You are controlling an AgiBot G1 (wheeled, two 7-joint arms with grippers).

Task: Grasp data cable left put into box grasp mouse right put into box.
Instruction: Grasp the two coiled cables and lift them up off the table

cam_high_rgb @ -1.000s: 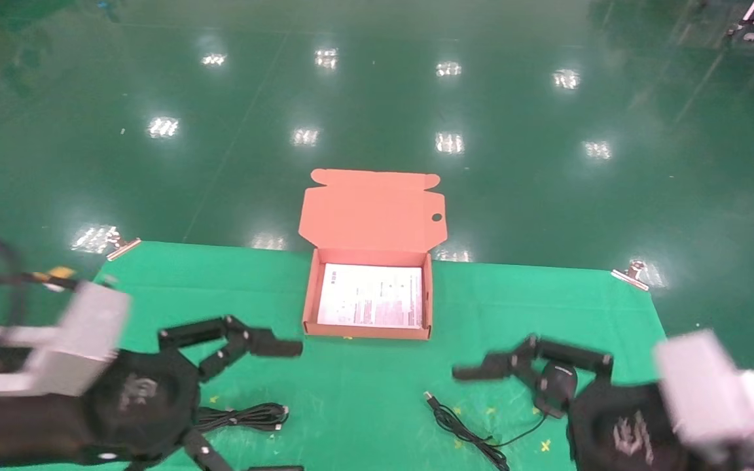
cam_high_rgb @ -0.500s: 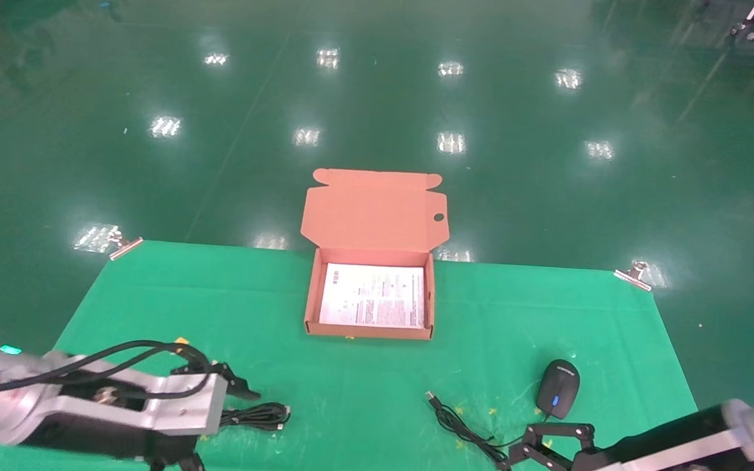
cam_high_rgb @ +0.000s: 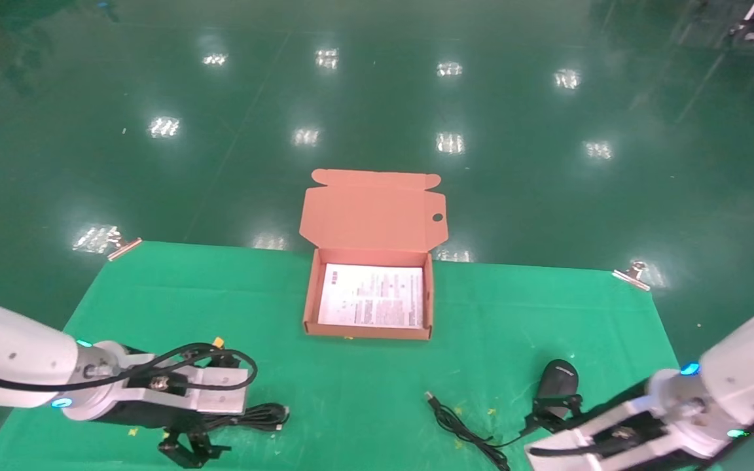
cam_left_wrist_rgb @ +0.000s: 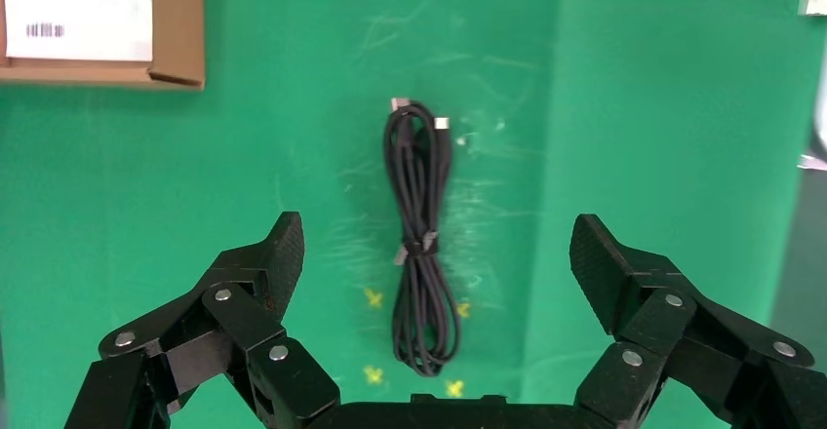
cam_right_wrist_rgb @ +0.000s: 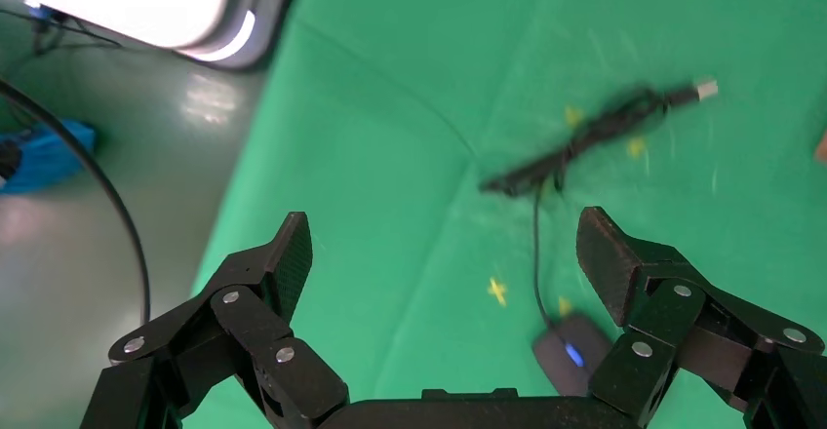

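My left gripper should keep going down until both fingers are on either side of the bundle (cam_left_wrist_rgb: 420, 252) near its tie, and then close. The data cable (cam_high_rgb: 261, 417) runs lengthwise midway across my left gripper's open fingers.
The data cable (cam_high_rgb: 260, 415), a thin black bundle, lies on the green cloth at the front left. It shows lengthwise in the left wrist view (cam_left_wrist_rgb: 421, 244). My left gripper (cam_high_rgb: 190, 448) (cam_left_wrist_rgb: 436, 229) is open and hovers over the cable's near end, jaws wide on either side, not touching. The black mouse (cam_high_rgb: 557, 384) with a blue light (cam_right_wrist_rgb: 575, 351) lies at the front right, its cord (cam_high_rgb: 462, 425) trailing left. My right gripper (cam_high_rgb: 550, 412) (cam_right_wrist_rgb: 444, 224) is open and empty beside it. The salmon-orange box (cam_high_rgb: 311, 301) stands open mid-table with a white sheet inside.
The box's lid (cam_high_rgb: 374, 209) leans back past the table's far edge. Metal clips (cam_high_rgb: 122, 247) (cam_high_rgb: 629, 275) hold the green cloth at the far corners. A box corner (cam_left_wrist_rgb: 176, 58) shows in the left wrist view. Shiny green floor surrounds the table.
Both arms have dropped from in front of the head camera to low over the front of the table. The left gripper now sits over the data cable, the right by the mouse.
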